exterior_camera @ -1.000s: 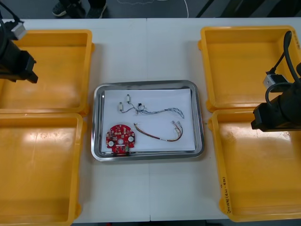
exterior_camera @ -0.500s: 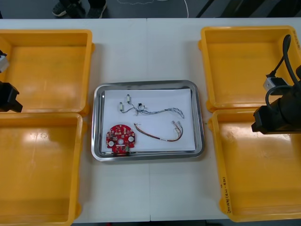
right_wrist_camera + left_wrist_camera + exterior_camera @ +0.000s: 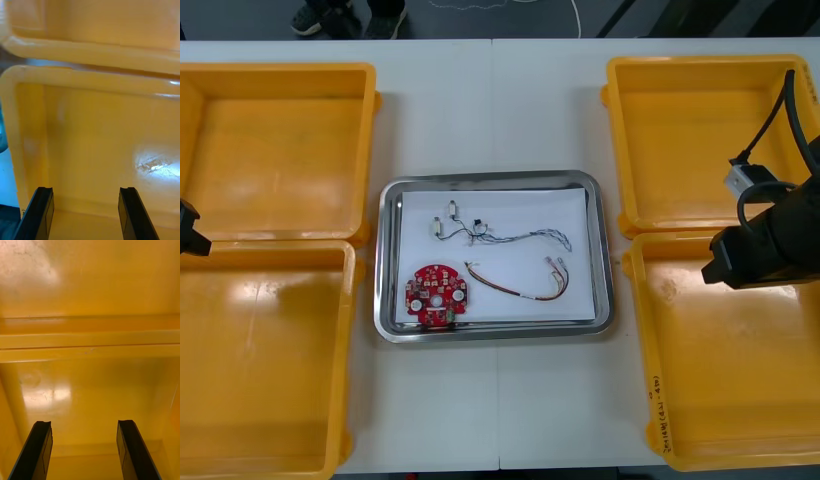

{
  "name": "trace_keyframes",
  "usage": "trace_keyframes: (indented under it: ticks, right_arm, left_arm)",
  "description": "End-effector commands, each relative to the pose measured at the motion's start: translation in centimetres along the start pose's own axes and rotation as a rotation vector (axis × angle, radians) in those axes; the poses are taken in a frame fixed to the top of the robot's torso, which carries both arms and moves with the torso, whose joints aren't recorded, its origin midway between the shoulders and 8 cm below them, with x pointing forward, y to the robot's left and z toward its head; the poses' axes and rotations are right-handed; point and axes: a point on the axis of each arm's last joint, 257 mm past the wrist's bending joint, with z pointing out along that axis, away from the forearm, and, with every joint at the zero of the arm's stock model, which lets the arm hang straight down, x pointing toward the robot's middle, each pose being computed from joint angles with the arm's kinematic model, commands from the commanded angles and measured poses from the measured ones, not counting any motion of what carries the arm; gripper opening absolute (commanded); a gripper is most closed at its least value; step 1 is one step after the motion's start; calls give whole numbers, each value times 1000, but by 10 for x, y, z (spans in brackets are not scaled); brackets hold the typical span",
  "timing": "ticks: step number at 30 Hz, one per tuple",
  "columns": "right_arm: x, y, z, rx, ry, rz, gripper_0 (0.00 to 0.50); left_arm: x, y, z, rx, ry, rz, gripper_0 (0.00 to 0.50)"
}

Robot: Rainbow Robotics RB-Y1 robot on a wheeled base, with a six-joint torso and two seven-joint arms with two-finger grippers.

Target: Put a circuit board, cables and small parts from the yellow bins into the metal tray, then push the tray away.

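The metal tray (image 3: 498, 335) has clear white table (image 3: 490, 112) around it, so the tray will slide and turn when I push it, taking the circuit board and cables along.
The metal tray (image 3: 385, 260), white inside, lies at the table's middle. In it are a round red circuit board (image 3: 437, 294), a twisted blue and white cable (image 3: 530, 236), a red and yellow cable (image 3: 515, 288) and small metal parts (image 3: 443, 219). My left gripper (image 3: 188, 232) sits at the far left, over the rims between the two left bins; in its wrist view the left gripper (image 3: 84, 452) is open over orange bin floor. My right gripper (image 3: 725, 263) hovers over the near right bin's far left corner, and the right gripper (image 3: 86, 213) stands open with nothing between its fingers.
Two yellow bins stand on the left, far (image 3: 280, 80) and near (image 3: 270, 255), and two on the right, far (image 3: 710, 65) and near (image 3: 640, 330). Their floors look bare. White table runs between the bins and around the tray.
My left arm has drawn back from over the far left bin toward the near one and out past the left edge. My right gripper has shifted slightly toward the tray.
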Motion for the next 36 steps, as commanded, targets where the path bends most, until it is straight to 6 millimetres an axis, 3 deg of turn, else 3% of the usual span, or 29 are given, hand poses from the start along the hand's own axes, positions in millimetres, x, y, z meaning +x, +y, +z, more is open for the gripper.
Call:
trace_keyframes:
  ticks: [1,19,24,36]
  right_arm:
    - [-19,18,-16,27,-38,-317,500]
    - [-53,138,-9,-39,-143,-929,500]
    - [-45,169,-3,-40,-123,-1054,500]
    - [-31,212,13,-27,-111,-1247,500]
  left_arm:
    - [5,19,-20,-48,-28,66,500]
    - [22,27,-24,-61,-36,52,500]
    - [22,27,-25,-61,-40,55,500]
    - [22,27,-23,-60,-41,45,500]
